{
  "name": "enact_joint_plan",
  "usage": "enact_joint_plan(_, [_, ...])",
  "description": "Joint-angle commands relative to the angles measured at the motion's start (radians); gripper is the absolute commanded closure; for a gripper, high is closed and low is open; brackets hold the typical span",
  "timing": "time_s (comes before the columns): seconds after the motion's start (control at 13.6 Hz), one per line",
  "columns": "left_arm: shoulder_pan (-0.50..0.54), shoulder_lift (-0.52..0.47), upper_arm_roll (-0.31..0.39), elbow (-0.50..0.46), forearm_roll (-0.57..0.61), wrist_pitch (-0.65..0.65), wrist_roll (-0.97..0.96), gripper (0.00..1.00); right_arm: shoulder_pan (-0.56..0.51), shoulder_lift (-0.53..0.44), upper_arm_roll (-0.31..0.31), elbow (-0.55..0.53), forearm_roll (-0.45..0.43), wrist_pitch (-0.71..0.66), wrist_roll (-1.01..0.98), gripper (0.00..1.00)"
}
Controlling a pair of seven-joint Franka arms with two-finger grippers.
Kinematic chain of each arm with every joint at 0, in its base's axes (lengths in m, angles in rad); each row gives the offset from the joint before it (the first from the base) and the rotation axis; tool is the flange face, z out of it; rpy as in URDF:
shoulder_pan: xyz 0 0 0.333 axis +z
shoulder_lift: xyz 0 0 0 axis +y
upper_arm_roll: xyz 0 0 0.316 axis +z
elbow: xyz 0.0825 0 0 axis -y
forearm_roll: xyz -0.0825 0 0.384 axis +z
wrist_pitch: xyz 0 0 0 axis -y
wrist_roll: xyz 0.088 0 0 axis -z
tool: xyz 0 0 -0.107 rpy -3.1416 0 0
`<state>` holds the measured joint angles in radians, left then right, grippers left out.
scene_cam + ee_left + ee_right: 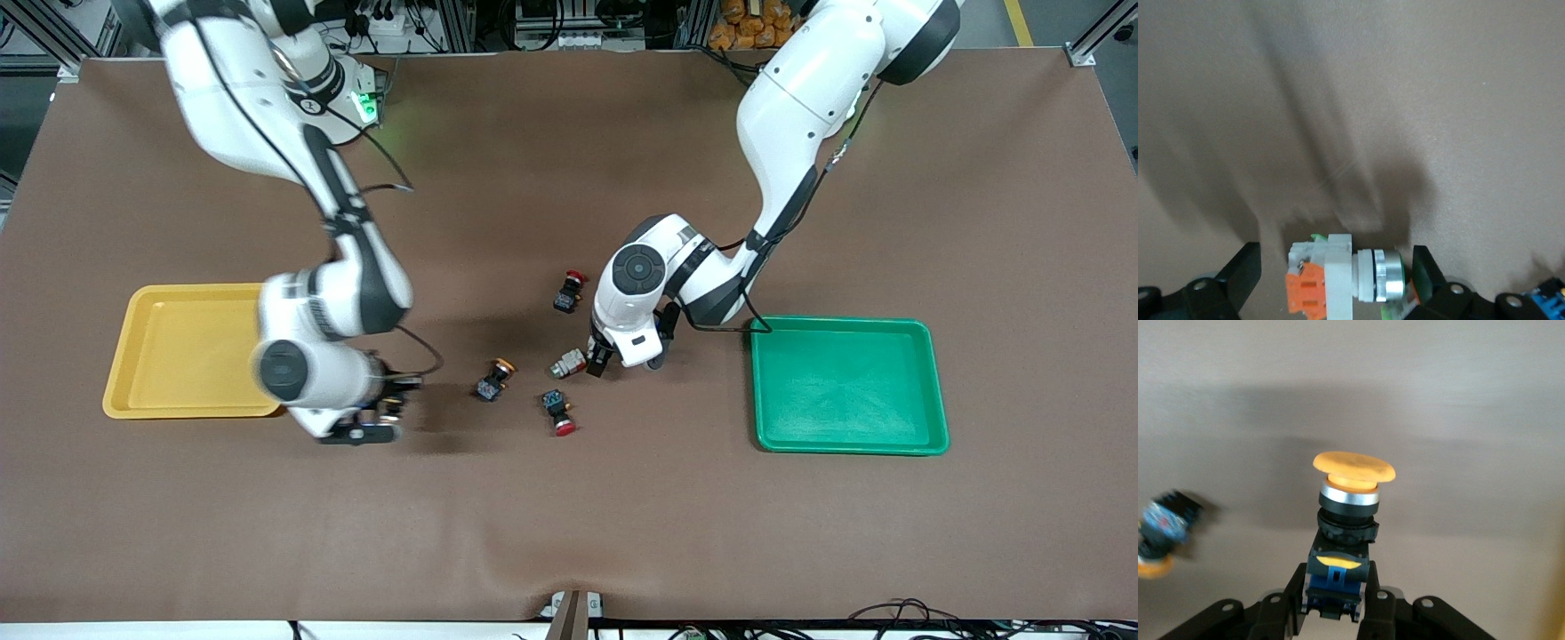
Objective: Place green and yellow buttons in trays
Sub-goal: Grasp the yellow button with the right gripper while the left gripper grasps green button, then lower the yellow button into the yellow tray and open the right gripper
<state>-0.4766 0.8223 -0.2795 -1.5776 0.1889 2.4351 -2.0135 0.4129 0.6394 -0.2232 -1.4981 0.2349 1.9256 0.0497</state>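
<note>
White-grey and orange (1403, 305) shows next to the end of a finger, so the robot should expect another green button (568, 364) to stay behind when it raises the green button its fingers straddle.
My right gripper (384, 416) is shut on the black-and-blue body of a yellow button (1348, 500), just beside the yellow tray (142, 351). A second yellow button (492, 380) lies on the mat mid-table. My left gripper (591, 356) is open and low over the mat. Its fingers (1428, 277) straddle a green button (1345, 280), white-grey with an orange block, which lies on its side (567, 364). The green tray (849, 444) stands toward the left arm's end of the table.
Two black switches with red caps lie on the brown mat. One (569, 289) is farther from the front camera than the green button, the other (559, 413) is nearer. Neither tray holds anything that I can see.
</note>
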Motion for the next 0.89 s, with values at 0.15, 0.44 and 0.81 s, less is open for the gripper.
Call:
enact_joint_plan(0.15, [-0.024, 0.021, 0.017, 0.022, 0.026, 0.038, -0.045, 0.00, -0.061, -0.078, -0.189, -0.037, -0.037, -0.165, -0.334, 1.00])
enact_joint_plan(0.44, [-0.024, 0.021, 0.019, 0.021, 0.029, 0.038, -0.041, 0.39, -0.233, -0.050, -0.236, -0.039, -0.035, -0.151, -0.595, 1.00])
enact_joint_plan(0.81, [-0.007, -0.029, 0.036, 0.022, 0.050, -0.026, -0.030, 0.96, -0.296, -0.007, -0.231, -0.045, -0.029, -0.148, -0.691, 0.00])
